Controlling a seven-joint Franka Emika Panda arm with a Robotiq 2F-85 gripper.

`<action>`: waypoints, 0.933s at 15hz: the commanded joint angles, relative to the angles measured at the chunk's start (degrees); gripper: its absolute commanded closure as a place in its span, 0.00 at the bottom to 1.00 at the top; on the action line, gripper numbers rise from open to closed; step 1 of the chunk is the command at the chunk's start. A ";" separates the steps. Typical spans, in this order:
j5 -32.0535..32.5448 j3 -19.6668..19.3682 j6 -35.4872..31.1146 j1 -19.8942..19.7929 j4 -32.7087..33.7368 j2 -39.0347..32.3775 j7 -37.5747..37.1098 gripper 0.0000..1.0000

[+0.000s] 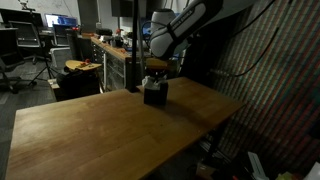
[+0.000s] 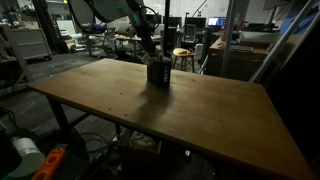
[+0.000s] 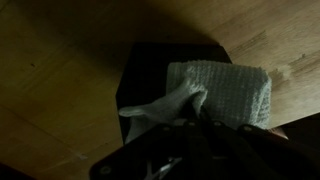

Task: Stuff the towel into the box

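Note:
My gripper is facing the towel's end (image 3: 252, 92) that bulges over the box's rim, so it should push the towel deeper into the box's opening (image 3: 158, 78) before it rises clear.
A small dark box (image 1: 154, 96) stands on the wooden table (image 1: 90, 130) near its far edge; it also shows in an exterior view (image 2: 158, 75). My gripper (image 1: 155, 80) hangs straight above the box, its fingers down at the opening. In the wrist view a pale knitted towel (image 3: 225, 90) lies across the dark box (image 3: 145, 70), with one fold bunched up toward my fingertips (image 3: 192, 118). The fingers are close together and appear shut on the towel's edge. The scene is dim and the fingertips are dark.
The table's far edge (image 1: 215, 95) runs close behind the box. Workbenches, chairs and a stool (image 2: 181, 55) stand beyond the table. Bare wood (image 2: 200, 120) spreads around the box.

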State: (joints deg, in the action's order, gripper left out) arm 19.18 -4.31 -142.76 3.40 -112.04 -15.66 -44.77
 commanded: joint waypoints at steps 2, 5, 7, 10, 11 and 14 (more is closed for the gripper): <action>-0.54 -0.87 0.14 1.06 2.57 -0.32 0.26 0.99; 0.06 -1.04 0.55 1.33 4.12 -0.13 0.07 0.99; 1.16 -1.58 0.02 1.63 5.79 -1.41 -1.03 0.99; 2.37 -2.47 -0.41 2.02 7.60 -3.93 -1.87 0.99; 2.53 -2.75 -0.38 2.13 7.81 -4.79 -1.90 0.99; 2.34 -3.86 -0.42 2.52 7.99 -8.02 -1.92 0.99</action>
State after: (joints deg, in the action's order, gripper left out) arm 20.01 -6.20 -142.74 4.54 -106.56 -19.79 -44.97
